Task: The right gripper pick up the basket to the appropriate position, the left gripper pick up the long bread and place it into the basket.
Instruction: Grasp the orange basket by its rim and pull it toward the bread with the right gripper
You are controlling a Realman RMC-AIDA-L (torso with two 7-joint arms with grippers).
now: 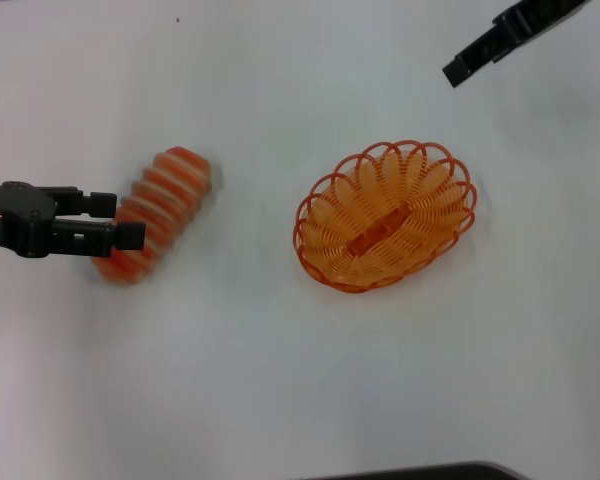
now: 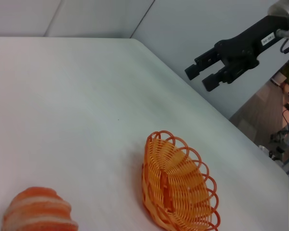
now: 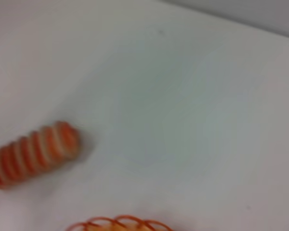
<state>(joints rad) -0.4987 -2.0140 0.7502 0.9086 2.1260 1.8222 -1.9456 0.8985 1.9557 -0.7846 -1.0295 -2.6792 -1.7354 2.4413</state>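
Observation:
The basket (image 1: 380, 228) is at a slant and away from the long bread, so next my right gripper grabs the basket rim's far end (image 1: 447, 158) and turns the basket straight and nearer first.
The long bread (image 1: 162, 208), orange-red with cream stripes, lies slantwise on the white table at the left. My left gripper (image 1: 118, 220) is open at the bread's left side, with its fingertips over the loaf's edge and nothing between them. The orange basket (image 1: 385, 215) stands empty right of centre. My right gripper (image 1: 458, 70) hangs raised at the far right, beyond the basket and apart from it. The left wrist view shows the right gripper (image 2: 199, 79) open, above the basket (image 2: 178, 185), and one end of the bread (image 2: 37, 211). The right wrist view shows the bread (image 3: 33, 154) and the basket's rim (image 3: 120, 224).
The white table (image 1: 280, 380) carries only the bread and the basket. A dark edge (image 1: 430, 472) shows at the near side. The table's far edge (image 2: 221, 120) runs behind the basket in the left wrist view, with floor beyond.

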